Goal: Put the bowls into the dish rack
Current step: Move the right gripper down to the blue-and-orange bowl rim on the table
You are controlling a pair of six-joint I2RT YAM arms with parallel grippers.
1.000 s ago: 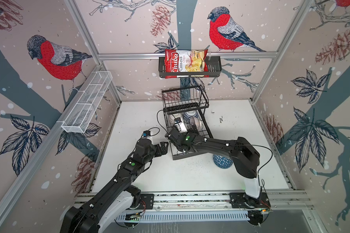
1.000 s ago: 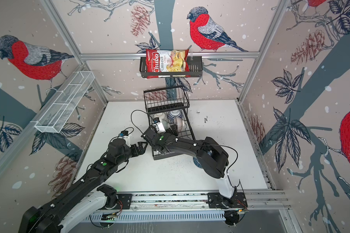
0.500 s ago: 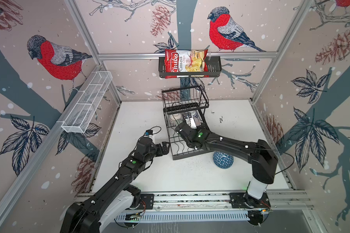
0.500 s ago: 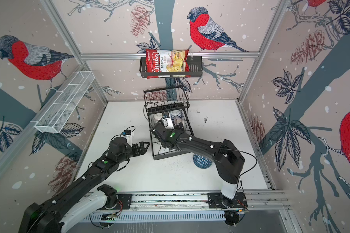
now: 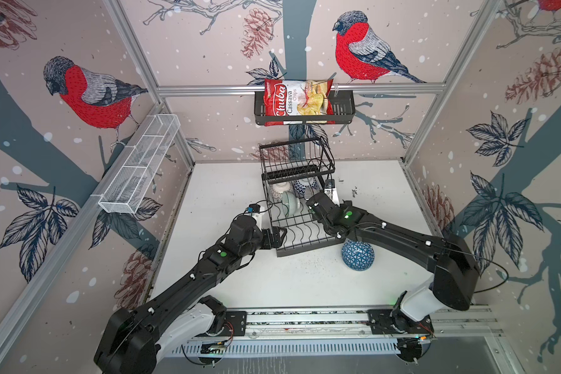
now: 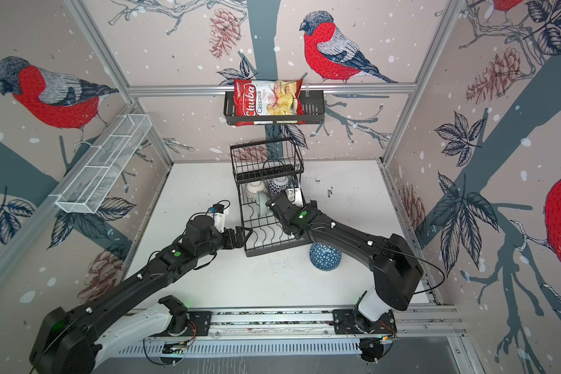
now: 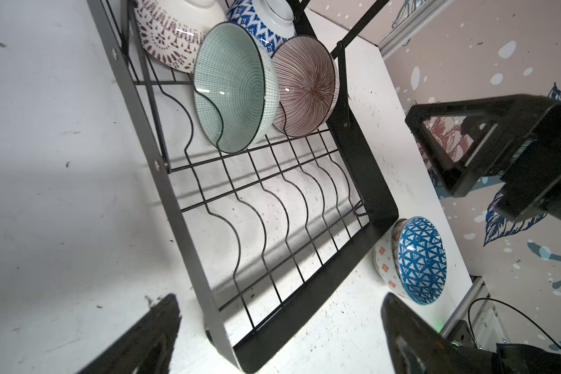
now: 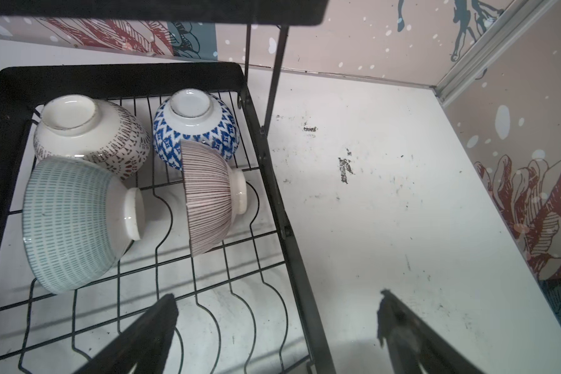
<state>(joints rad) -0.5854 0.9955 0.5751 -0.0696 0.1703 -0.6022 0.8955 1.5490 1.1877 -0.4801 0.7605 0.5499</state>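
Note:
The blue-triangle bowl's rim is clear above the orange-patterned bowl (image 7: 387, 260), so my right gripper should keep moving over until its fingers are on both sides of that rim (image 5: 371, 248).
The black wire dish rack (image 5: 305, 246) stands mid-table in both top views. On its lower tier, at the far end, sit a dotted white bowl (image 8: 91, 136) and a navy bowl (image 8: 195, 129), both upside down. In front of them a pale green bowl (image 8: 72, 223) and a mauve striped bowl (image 8: 208, 194) stand on edge. A blue-triangle bowl (image 5: 358, 255) lies on the table by the rack's near right corner, nested over an orange-patterned bowl (image 7: 384, 259). My left gripper (image 5: 277, 238) is open at the rack's near left corner. My right gripper (image 8: 277, 320) is open, astride the rack's right rail.
A black wall basket (image 5: 305, 111) with a red chip bag hangs on the back wall. A white mesh trough (image 5: 140, 170) runs along the left wall. The rack's raised upper basket (image 5: 297, 158) overhangs the far bowls. Enclosure walls close in three sides.
My right gripper has moved from the rack's left side over to its right rail, and its elbow has swung out to the right. The left gripper has edged right toward the rack's corner.

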